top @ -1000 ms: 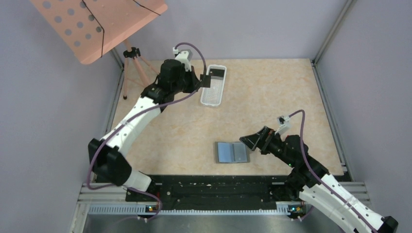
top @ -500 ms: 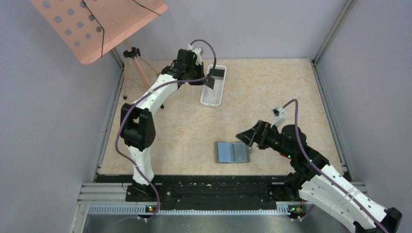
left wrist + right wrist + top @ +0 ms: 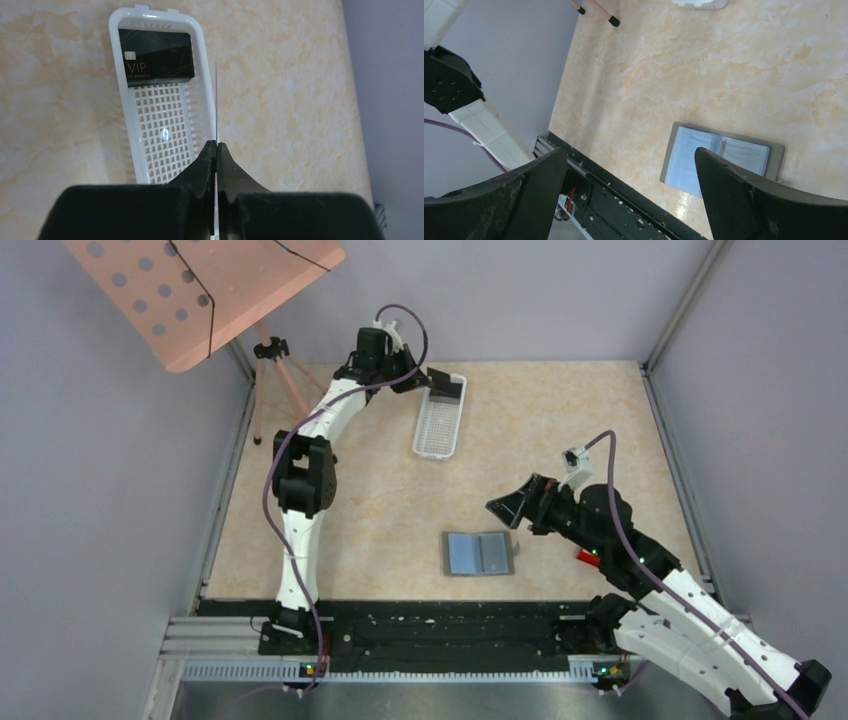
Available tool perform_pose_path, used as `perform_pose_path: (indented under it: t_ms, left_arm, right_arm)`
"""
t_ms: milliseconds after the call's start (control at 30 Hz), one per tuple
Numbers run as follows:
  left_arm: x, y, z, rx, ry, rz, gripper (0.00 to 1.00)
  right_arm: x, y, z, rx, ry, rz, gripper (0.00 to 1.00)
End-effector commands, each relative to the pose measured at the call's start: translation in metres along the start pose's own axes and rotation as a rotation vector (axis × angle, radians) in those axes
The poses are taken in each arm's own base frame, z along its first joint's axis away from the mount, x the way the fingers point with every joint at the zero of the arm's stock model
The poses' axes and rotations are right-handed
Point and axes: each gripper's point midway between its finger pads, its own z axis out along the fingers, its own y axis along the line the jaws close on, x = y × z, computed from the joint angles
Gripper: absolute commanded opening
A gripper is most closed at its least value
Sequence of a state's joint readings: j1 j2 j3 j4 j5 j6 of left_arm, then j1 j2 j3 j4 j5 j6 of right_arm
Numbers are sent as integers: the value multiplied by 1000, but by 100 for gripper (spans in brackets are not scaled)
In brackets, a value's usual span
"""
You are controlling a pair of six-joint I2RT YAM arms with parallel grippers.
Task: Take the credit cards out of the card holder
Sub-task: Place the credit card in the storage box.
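The credit card's loose end (image 3: 438,378) is over the far end of the white basket (image 3: 449,391). My left gripper should keep going down and let go inside the basket's rim.
The grey card holder (image 3: 478,553) lies open on the table near the front, its blue-grey pockets facing up (image 3: 724,155). My right gripper (image 3: 505,510) hovers open above its right end, the fingers wide apart (image 3: 631,160) with nothing between them. At the back, my left gripper (image 3: 428,378) is shut on a thin credit card (image 3: 216,100), which shows edge-on in my left wrist view and its dark face in the top view. The held card hangs over the left rim of the white basket (image 3: 160,115). A black card marked VIP (image 3: 156,57) lies in the far end of that basket (image 3: 440,420).
A pink perforated stand on a tripod (image 3: 275,360) is at the back left. Purple walls close in the table on three sides. A black rail (image 3: 430,625) runs along the front edge. A small red patch (image 3: 585,556) shows by my right arm, too hidden to identify.
My left arm has come down and carried the pinched card toward the basket's far end. The right gripper has drifted a little left and away from the front, still open.
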State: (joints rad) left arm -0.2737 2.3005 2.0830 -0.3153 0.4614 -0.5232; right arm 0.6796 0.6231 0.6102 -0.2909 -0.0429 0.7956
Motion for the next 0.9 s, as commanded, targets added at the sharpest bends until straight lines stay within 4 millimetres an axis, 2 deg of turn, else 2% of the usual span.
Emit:
perform_pose_path:
  t_ms: [0,467,733,867]
  left_arm:
    - [-31,-2,5,109,-81,-73,0]
    - [-21,20,40,157,-79,-40,0]
    - [-27,20,49,175,-99,-44,0]
    - [-26,22,51,172,-101,-41,0]
  right_arm:
    - [-23,17,0,-34,-65,-11,99]
    - [-22,17,4,-25,-52,13,99]
    - [-39,20,2,2,-101,-9,99]
    - [-42,20,4,11,-105,-12,99]
